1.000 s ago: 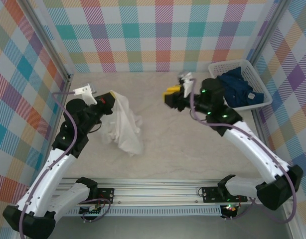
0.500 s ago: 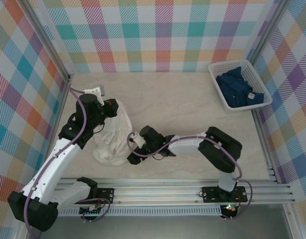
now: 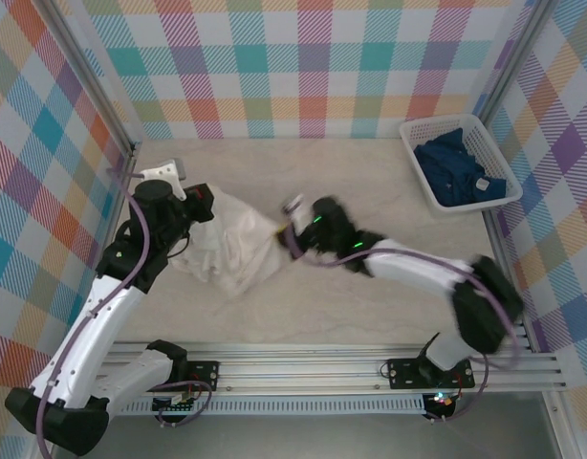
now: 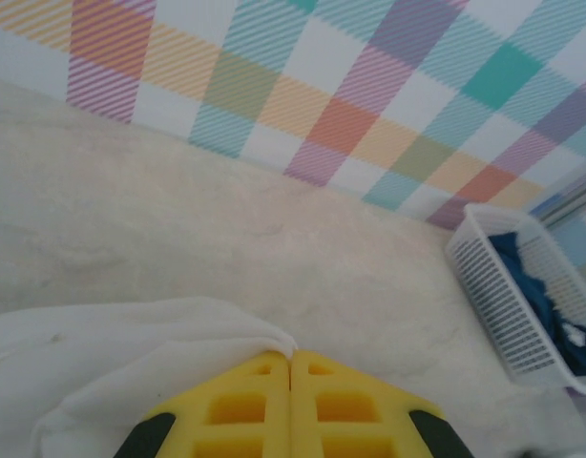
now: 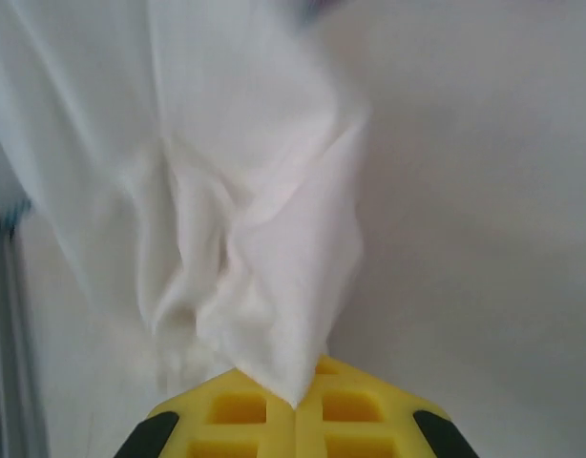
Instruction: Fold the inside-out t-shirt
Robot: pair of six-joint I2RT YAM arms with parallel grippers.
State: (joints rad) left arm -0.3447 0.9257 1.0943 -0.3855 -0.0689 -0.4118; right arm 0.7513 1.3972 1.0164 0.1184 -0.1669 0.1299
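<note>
Next, I lay the white t-shirt (image 3: 234,244) in the middle of the table (image 3: 305,273) and grab it at other points to spread it before folding, because it hangs crumpled between my grippers.
The inside-out t-shirt (image 3: 232,251) is a crumpled white cloth on the left half of the table, stretched between both grippers. My left gripper (image 3: 207,201) is at its back left corner, shut on a fold of the white fabric (image 4: 131,367); the yellow fingertips (image 4: 317,367) meet with cloth pinched at the tip. My right gripper (image 3: 283,233) is at the shirt's right edge, shut on a hanging point of the cloth (image 5: 255,229), which drapes away from the yellow fingers (image 5: 345,401).
A white basket (image 3: 489,137) holding a dark blue garment (image 3: 456,172) stands at the back right corner; the basket (image 4: 508,305) is also in the left wrist view. Plaid walls enclose the table on three sides. A metal rail (image 3: 303,373) runs along the near edge.
My right arm swung from the back centre down to the shirt's front edge, then up to its right edge, and shut on the cloth. The shirt is now pulled wider.
</note>
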